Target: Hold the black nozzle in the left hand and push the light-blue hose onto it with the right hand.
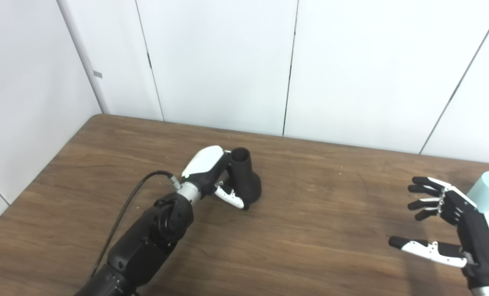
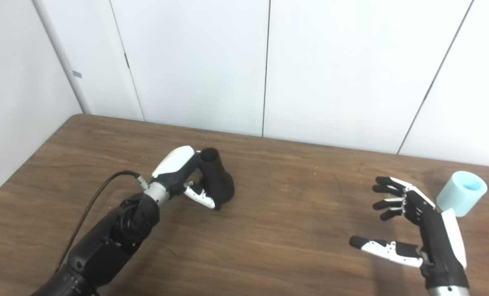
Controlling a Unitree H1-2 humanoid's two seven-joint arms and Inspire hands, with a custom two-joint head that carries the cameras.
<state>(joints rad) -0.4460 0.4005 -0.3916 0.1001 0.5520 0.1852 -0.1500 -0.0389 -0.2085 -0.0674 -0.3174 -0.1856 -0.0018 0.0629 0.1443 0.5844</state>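
Note:
The light-blue hose point(image 1: 488, 191) will slip over the black nozzle's slim neck point(image 1: 241, 165) and leave the nozzle's base in view when the robot pushes the hose, because the neck gets wider below.
The black nozzle point(image 1: 247, 177) stands upright on the wooden table point(image 1: 318, 230), open mouth up, left of centre. My left hand point(image 1: 206, 169) is wrapped around it: the thumb lies across its lower front and the fingers are hidden behind it. The light-blue hose point(image 2: 462, 193), a short cylinder standing upright, open end up, is at the far right of the table. My right hand point(image 2: 417, 224) hovers just left of the hose, apart from it, fingers spread and thumb stretched out low, holding nothing.
White wall panels point(image 1: 228, 61) rise directly behind the table's far edge. A black cable point(image 1: 121, 213) loops along my left forearm. Bare wood lies between the two hands.

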